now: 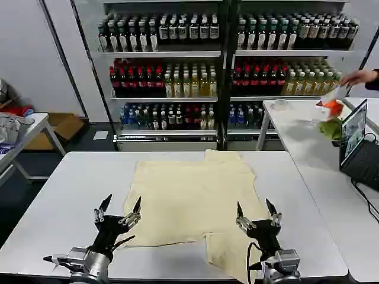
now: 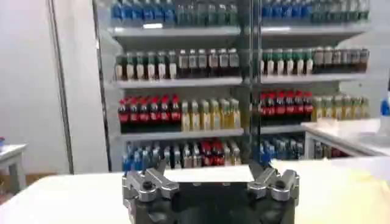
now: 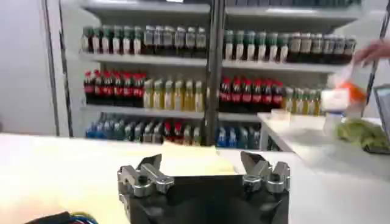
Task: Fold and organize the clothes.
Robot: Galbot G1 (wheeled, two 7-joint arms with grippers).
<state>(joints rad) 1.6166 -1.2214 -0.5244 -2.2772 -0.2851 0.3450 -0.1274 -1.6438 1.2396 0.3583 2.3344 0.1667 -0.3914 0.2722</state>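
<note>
My two grippers will make the T-shirt sag in the middle when I lift it with both, as the T-shirt's near edge (image 1: pixel 169 244) looks thin and wavy.
A pale cream-yellow T-shirt (image 1: pixel 192 198) lies spread flat on the white table (image 1: pixel 71 183), one corner hanging over the near edge at the right. My left gripper (image 1: pixel 121 208) hovers open at the shirt's near left edge, fingers apart and holding nothing. Above the shirt's near right part my right gripper (image 1: pixel 256 210) is open too. In the left wrist view the left gripper (image 2: pixel 210 176) points across the white tabletop, with a strip of the shirt (image 2: pixel 359 178) off to one side. The right gripper (image 3: pixel 201 163) shows with the shirt (image 3: pixel 186 161) between and beyond its spread fingers.
Shelves of bottled drinks (image 1: pixel 219 71) stand behind the table. A second white table (image 1: pixel 296 127) at the right carries a laptop (image 1: pixel 355 139), green and orange items (image 1: pixel 331 118) and a person's hand (image 1: pixel 358 77). At the far left another table holds a grey-white cloth bundle (image 1: pixel 9 127).
</note>
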